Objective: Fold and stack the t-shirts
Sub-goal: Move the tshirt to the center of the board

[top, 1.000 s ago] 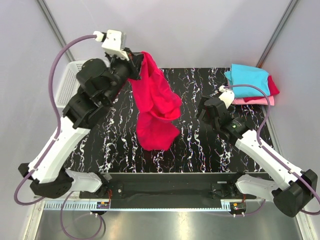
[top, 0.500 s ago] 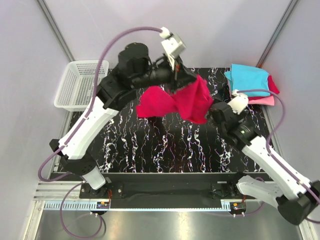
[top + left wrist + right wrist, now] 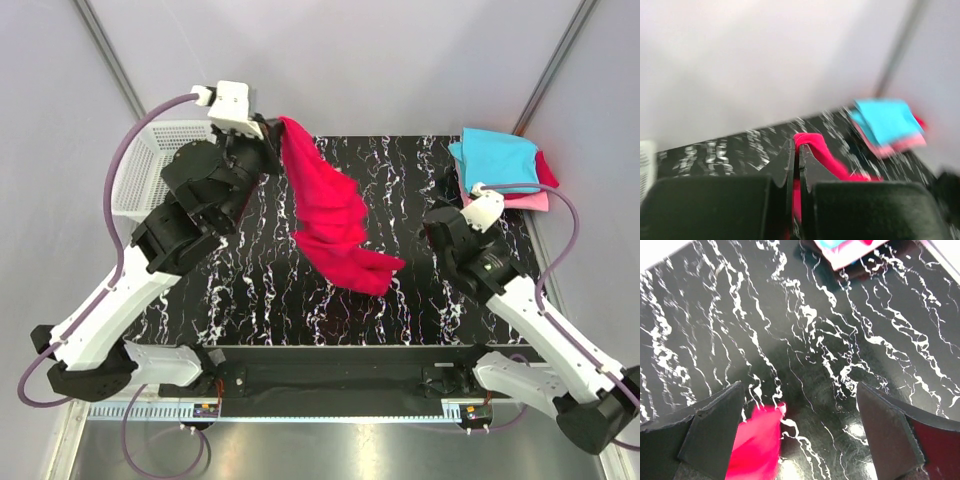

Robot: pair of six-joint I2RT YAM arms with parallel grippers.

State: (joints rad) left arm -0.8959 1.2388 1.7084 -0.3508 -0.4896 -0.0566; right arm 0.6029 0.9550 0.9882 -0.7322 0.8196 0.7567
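The red t-shirt hangs in a heap [image 3: 335, 217] under my left gripper. Next, I lift it higher and lay it stretched out over the black table [image 3: 262, 262] before I fold it.
A bright crimson-red t-shirt [image 3: 335, 215] hangs bunched from my left gripper [image 3: 270, 138], which is shut on its upper edge high over the table's back left. The cloth trails down and to the right, its lower end [image 3: 375, 275] near the table's middle. In the left wrist view the jaws [image 3: 796, 147] pinch a red fold [image 3: 812, 145]. My right gripper [image 3: 800, 390] stands open and empty over the table, a tip of the red t-shirt [image 3: 757, 440] by its left finger. Folded cyan [image 3: 497, 155], dark red [image 3: 546, 172] and pink [image 3: 520, 203] t-shirts lie stacked at the back right.
A white mesh basket [image 3: 140, 165] stands beside the table's back left, partly behind my left arm. The black marbled table [image 3: 250, 290] fills the middle. The stack's pink edge [image 3: 850, 255] shows at the top of the right wrist view. Grey walls enclose the back and sides.
My left arm swung the red t-shirt out to the right and has come back to the left. The cloth now trails diagonally toward the middle. The right arm moved slightly right.
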